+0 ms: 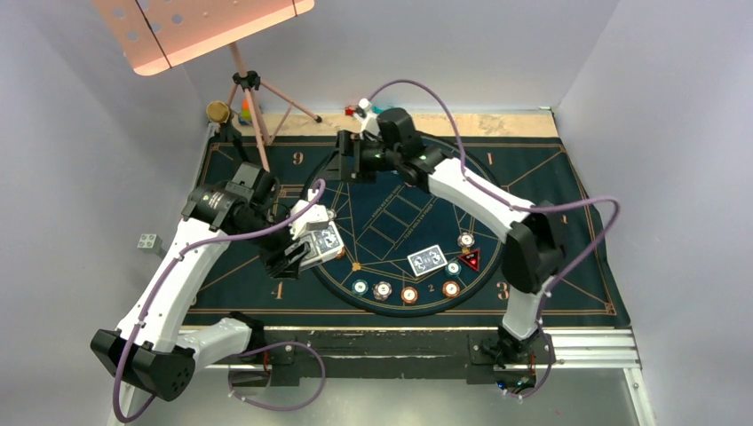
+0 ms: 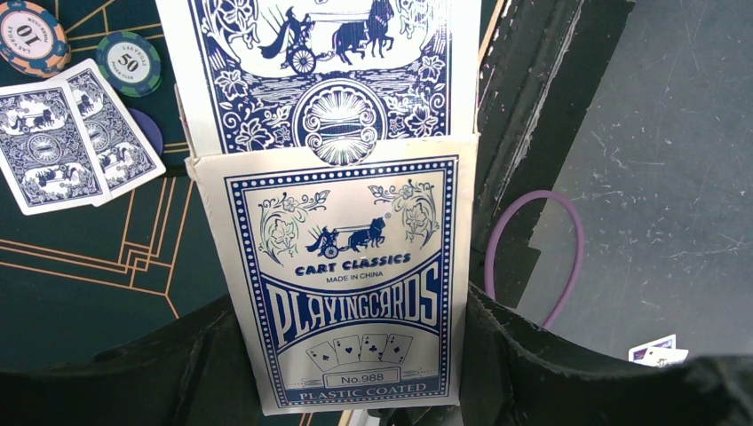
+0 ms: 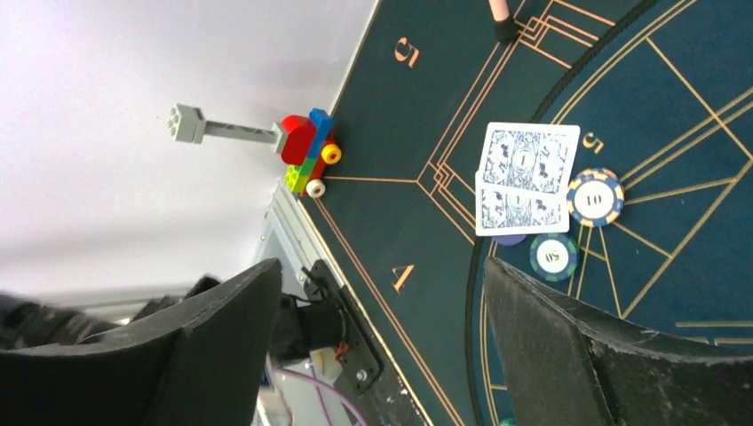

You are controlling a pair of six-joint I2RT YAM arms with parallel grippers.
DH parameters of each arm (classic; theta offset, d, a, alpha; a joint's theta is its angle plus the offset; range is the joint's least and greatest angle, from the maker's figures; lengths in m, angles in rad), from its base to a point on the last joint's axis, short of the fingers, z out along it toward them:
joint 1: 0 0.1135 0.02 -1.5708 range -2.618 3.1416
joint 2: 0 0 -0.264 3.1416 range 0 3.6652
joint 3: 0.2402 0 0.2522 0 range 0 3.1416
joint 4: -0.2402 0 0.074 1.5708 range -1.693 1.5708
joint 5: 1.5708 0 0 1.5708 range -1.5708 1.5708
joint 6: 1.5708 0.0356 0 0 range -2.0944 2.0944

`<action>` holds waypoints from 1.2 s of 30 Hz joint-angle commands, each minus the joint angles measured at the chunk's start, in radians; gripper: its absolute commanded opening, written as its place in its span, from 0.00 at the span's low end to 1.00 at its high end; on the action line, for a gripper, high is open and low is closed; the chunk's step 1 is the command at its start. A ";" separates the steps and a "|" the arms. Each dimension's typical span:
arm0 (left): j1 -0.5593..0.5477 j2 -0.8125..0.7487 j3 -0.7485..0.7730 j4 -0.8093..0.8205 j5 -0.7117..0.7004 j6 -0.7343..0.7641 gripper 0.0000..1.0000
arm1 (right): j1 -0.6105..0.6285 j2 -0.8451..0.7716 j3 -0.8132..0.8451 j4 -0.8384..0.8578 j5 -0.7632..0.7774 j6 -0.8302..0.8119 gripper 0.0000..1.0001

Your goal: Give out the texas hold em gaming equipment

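Observation:
The robot's right gripper keeps going toward the deck's exposed end (image 1: 332,239) until one fingertip is on the top card's back, since the blue-backed deck sticks out of the box's open top (image 2: 335,149).
My left gripper (image 1: 302,251) is shut on a blue-and-white playing card box (image 2: 342,284), held over the left side of the round mat. The blue-backed deck (image 2: 328,71) sticks out of the box's open top. Two dealt cards (image 2: 71,133) lie just beyond it, beside an orange chip (image 2: 31,35) and a teal chip (image 2: 130,62). My right gripper (image 1: 343,160) hovers open over the far left of the mat with nothing between its fingers. Another card and a red triangular marker (image 1: 470,260) lie at centre right. Several chips (image 1: 409,295) line the near rim.
The dark blue gold-lined mat (image 1: 550,177) covers the table. A toy of coloured blocks (image 3: 306,153) sits off the mat's left edge. A pink tripod stand (image 1: 253,106) rises at the far left. More small items (image 1: 360,108) rest at the far edge.

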 commanded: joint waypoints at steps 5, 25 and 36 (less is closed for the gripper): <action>-0.003 -0.012 0.007 0.048 0.014 -0.014 0.00 | -0.029 -0.251 -0.306 0.151 -0.146 0.007 0.92; -0.003 0.024 0.036 0.068 -0.001 -0.047 0.00 | 0.088 -0.239 -0.417 0.302 -0.262 0.053 0.98; -0.003 0.013 0.034 0.067 0.005 -0.051 0.00 | 0.076 -0.235 -0.457 0.312 -0.265 0.064 0.76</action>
